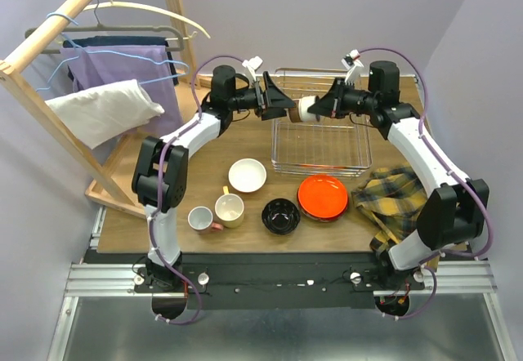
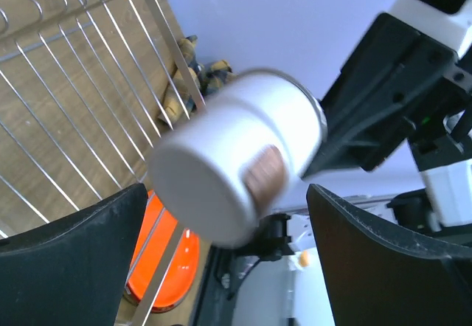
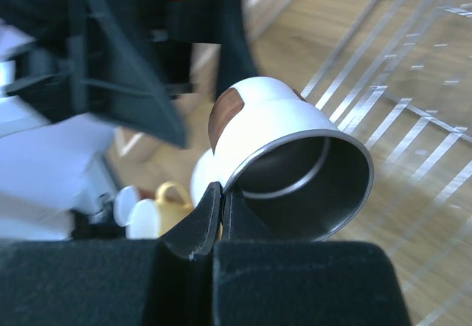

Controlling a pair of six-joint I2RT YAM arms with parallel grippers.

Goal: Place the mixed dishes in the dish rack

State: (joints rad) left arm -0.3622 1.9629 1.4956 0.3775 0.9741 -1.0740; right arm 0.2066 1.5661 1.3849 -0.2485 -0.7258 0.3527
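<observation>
The robot's right gripper is on the steel cup's rim (image 1: 316, 109), so next the left gripper takes the cup's base (image 1: 293, 113) before the right gripper grips the dish rack's near edge.
My right gripper (image 1: 320, 108) is shut on the rim of a steel cup (image 1: 305, 109), white outside with a brown patch, and holds it on its side in the air above the far edge of the wire dish rack (image 1: 274, 144). In the right wrist view the fingers (image 3: 220, 208) pinch the cup's (image 3: 287, 156) rim. My left gripper (image 1: 284, 104) is open, facing the cup's base. In the left wrist view the cup (image 2: 236, 167) hangs just beyond its spread fingers (image 2: 74, 259), not touching them.
On the table in front of the rack stand a white bowl (image 1: 247, 175), a cream mug (image 1: 230, 210), a pink mug (image 1: 202, 219), a black bowl (image 1: 280, 216) and an orange-red plate (image 1: 322, 196). A plaid cloth (image 1: 400, 202) lies right. A wooden clothes rack (image 1: 82, 91) stands left.
</observation>
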